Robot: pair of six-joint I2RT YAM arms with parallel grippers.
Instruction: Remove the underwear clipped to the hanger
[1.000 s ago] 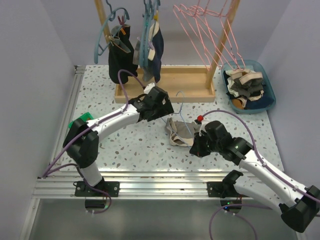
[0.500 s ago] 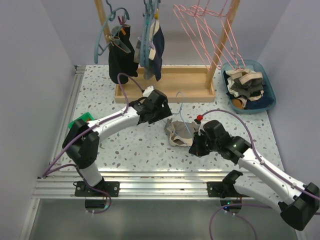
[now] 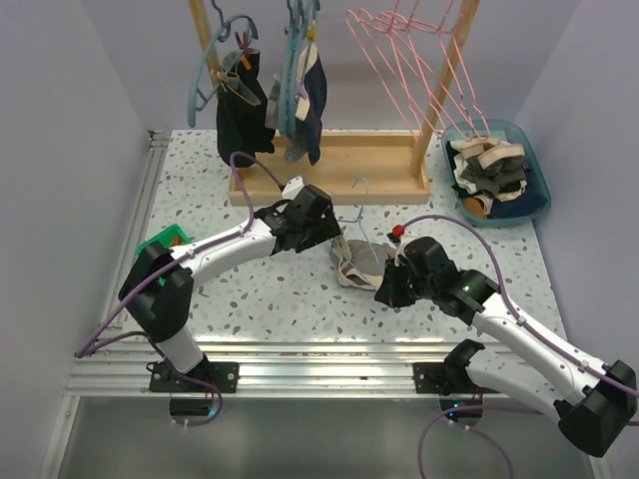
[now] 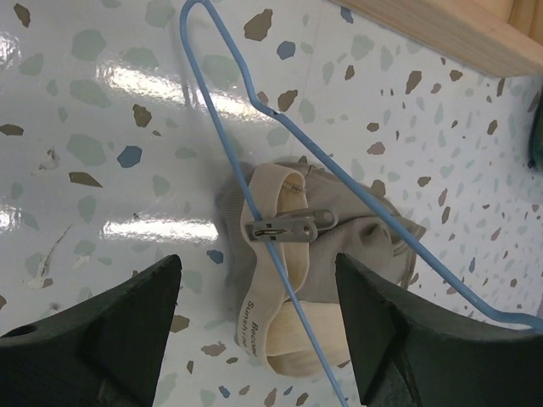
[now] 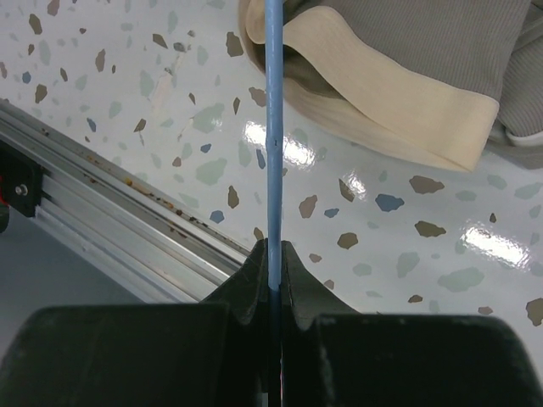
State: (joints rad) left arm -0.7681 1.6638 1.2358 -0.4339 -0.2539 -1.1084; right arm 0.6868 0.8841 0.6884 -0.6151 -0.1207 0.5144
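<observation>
The grey clip is lying crosswise under the open fingers of the robot's left gripper, so the robot should tilt its left gripper and squeeze the clip's handles from the side.
A blue wire hanger is held up above the speckled table with beige-and-grey underwear held to it by a grey clip. In the left wrist view the hanger crosses over the underwear. My left gripper hovers just left of the underwear, open and empty; in its own view the gripper has the jaws spread wide over the clip. My right gripper is shut on the hanger's wire; the gripper sits near the beige waistband.
A wooden rack at the back carries dark garments on teal hangers and empty pink hangers. A blue bin of garments stands at the back right. A green object lies at the left. An aluminium rail runs along the front edge.
My right gripper has shifted slightly left and away with the hanger wire in it. My left gripper has eased a little to the left above the underwear.
</observation>
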